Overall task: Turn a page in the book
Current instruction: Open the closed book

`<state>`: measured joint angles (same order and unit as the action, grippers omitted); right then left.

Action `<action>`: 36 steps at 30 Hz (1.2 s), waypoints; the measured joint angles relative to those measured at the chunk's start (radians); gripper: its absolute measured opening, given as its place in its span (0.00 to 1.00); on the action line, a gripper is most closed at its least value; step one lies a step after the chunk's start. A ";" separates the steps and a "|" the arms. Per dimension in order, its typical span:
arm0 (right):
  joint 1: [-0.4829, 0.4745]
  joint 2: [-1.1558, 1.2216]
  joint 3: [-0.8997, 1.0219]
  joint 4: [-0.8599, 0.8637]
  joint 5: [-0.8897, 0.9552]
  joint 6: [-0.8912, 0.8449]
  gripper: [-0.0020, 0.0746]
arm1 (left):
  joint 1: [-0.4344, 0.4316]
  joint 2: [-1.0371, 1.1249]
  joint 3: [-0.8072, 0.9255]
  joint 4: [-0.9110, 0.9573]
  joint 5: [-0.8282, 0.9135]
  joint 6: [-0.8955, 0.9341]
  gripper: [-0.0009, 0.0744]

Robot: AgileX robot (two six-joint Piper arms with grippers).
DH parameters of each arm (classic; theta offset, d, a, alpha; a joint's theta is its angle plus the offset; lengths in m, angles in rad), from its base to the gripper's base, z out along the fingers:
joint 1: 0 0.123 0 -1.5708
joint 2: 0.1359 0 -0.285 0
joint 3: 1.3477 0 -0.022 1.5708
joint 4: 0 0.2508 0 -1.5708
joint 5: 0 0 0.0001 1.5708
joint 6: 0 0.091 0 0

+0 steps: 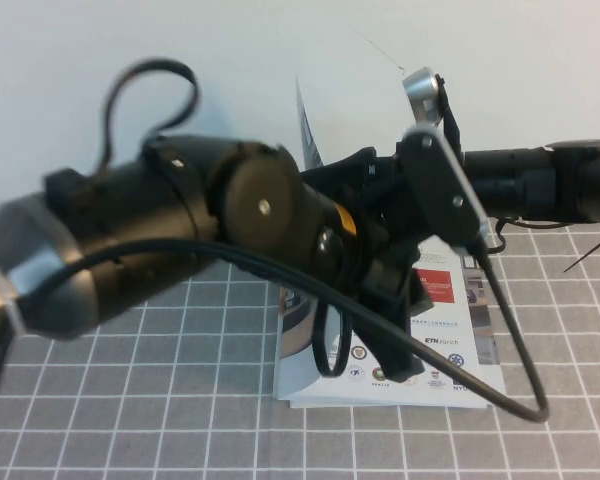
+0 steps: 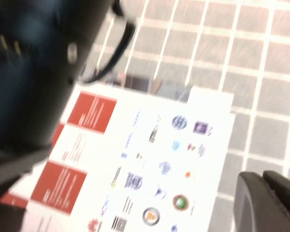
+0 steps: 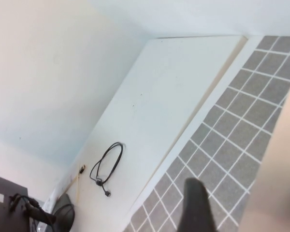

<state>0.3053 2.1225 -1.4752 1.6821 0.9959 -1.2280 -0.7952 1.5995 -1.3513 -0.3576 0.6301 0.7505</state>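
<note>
The page (image 1: 308, 130) is standing straight up from the book's spine (image 1: 284, 384). It should fold over and stay open, slightly bowed, when I push it down.
The book (image 1: 448, 300) lies open on the grey grid mat, its inner page showing red squares and logo rows; the left wrist view shows it too (image 2: 150, 145). The page (image 1: 350, 105) stands lifted, nearly edge-on to me, along the book's spine. My right gripper (image 1: 412, 112) reaches in from the right and is wide open near the page's upper corner. In the right wrist view (image 3: 227, 208) one dark finger (image 3: 195, 208) shows beside the blurred pale page (image 3: 275, 164). My left gripper (image 1: 380, 345) hangs high over the book, shut and empty (image 2: 263, 203).
My left arm (image 1: 180, 230) and its black cable (image 1: 500, 360) fill the foreground and hide much of the book. The grid mat (image 1: 130, 400) spreads around it. A white wall stands behind, with a loose cable (image 3: 106, 166) on the white surface beyond the mat.
</note>
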 joint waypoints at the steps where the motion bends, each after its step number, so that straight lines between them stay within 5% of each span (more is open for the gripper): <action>1: 0.000 0.000 0.000 0.000 0.003 -0.002 0.60 | 0.000 0.013 0.010 0.025 -0.017 -0.018 0.01; 14: 0.000 0.002 -0.043 0.002 0.090 -0.008 0.60 | -0.002 0.071 0.058 0.657 -0.164 -0.635 0.01; 23: -0.012 0.005 -0.207 -0.071 0.132 0.000 0.60 | -0.002 0.093 0.058 1.047 0.023 -1.077 0.01; 28: -0.025 0.005 -0.256 -0.241 0.136 0.055 0.59 | 0.051 0.150 0.058 1.055 0.102 -1.176 0.01; 31: -0.026 0.006 -0.257 -0.467 0.128 0.109 0.52 | 0.100 0.188 0.058 1.004 0.092 -1.185 0.01; 36: -0.011 0.071 -0.254 -0.764 0.126 0.254 0.26 | 0.177 0.256 0.058 0.895 0.058 -1.186 0.01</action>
<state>0.2938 2.1936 -1.7287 0.9185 1.1223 -0.9735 -0.6184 1.8559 -1.2936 0.5374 0.6884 -0.4352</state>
